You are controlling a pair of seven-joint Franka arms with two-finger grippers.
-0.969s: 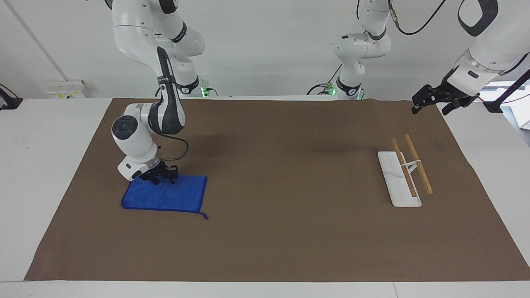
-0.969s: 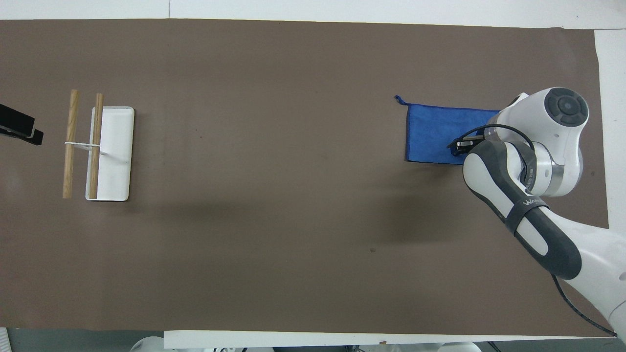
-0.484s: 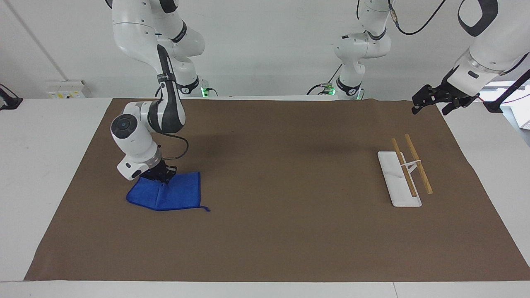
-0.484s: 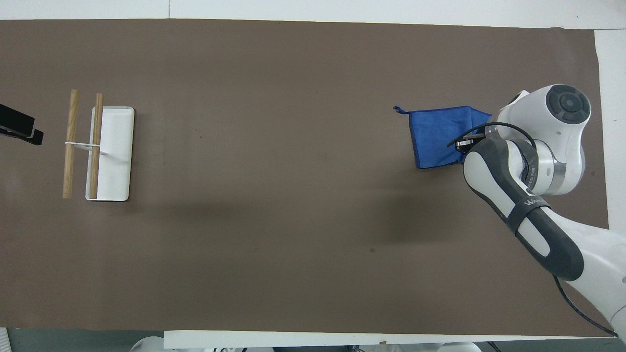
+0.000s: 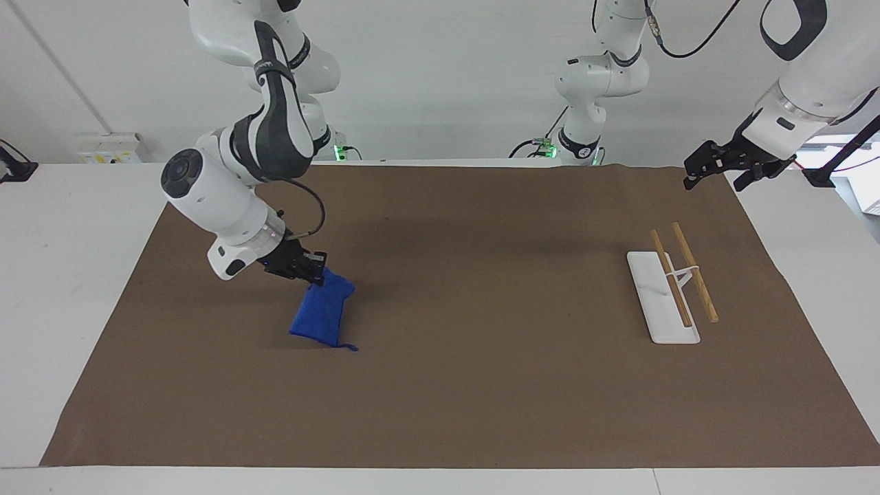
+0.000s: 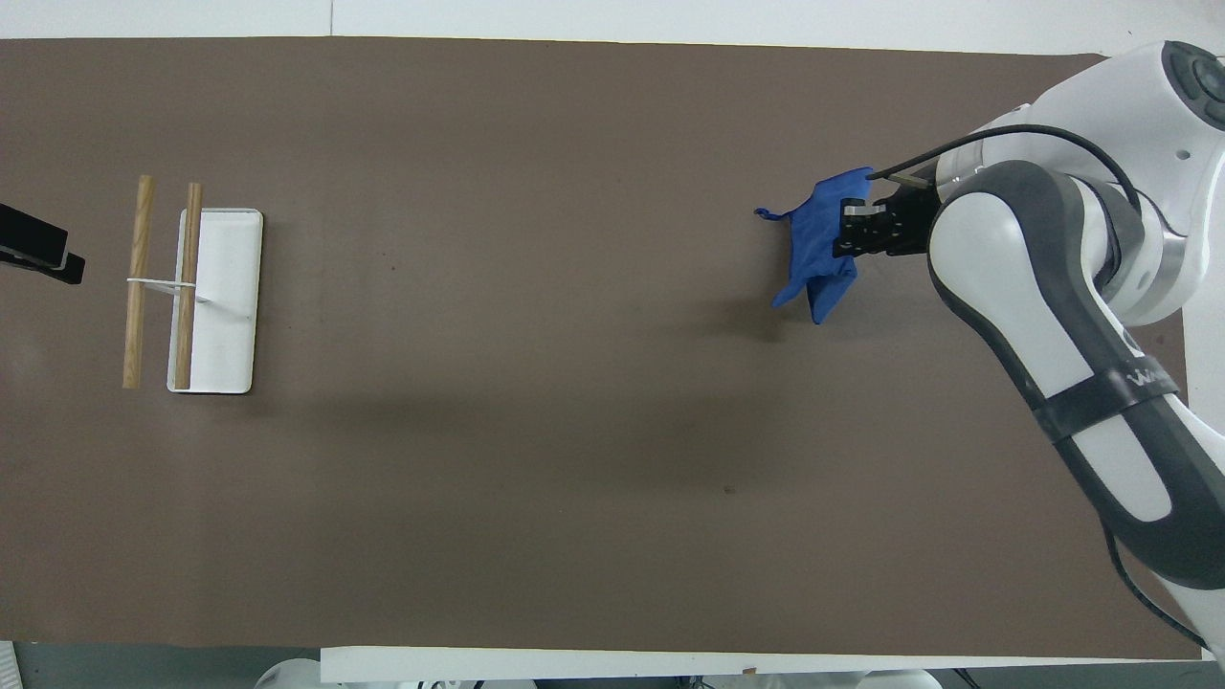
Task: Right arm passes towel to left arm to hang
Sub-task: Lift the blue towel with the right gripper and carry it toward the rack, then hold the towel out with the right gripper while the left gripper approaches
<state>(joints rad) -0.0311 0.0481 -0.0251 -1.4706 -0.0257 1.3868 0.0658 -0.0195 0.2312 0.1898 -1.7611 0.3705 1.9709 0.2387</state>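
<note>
I expect the blue towel (image 6: 823, 230) to open up and drape over both wooden rods when I pull its corner over, because it hangs in loose folds (image 6: 818, 283).
My right gripper (image 5: 315, 270) is shut on the upper edge of the blue towel (image 5: 323, 313) and holds it up over the brown mat at the right arm's end of the table. The towel hangs bunched from the fingers, and its lower end and corner loop still touch the mat. In the overhead view the towel (image 6: 813, 258) drapes from the right gripper (image 6: 847, 230). My left gripper (image 5: 713, 184) is open and empty, and waits in the air over the mat's corner at the left arm's end, also seen at the overhead view's edge (image 6: 67, 268).
A white rack base (image 5: 660, 302) with two raised wooden rods (image 5: 694, 271) stands on the mat toward the left arm's end; it also shows in the overhead view (image 6: 225, 297). The brown mat (image 5: 481, 309) covers most of the white table.
The right gripper closed on the flat towel, lifted it and swung toward the middle of the table. The towel now hangs bunched instead of lying flat. The left arm has not moved.
</note>
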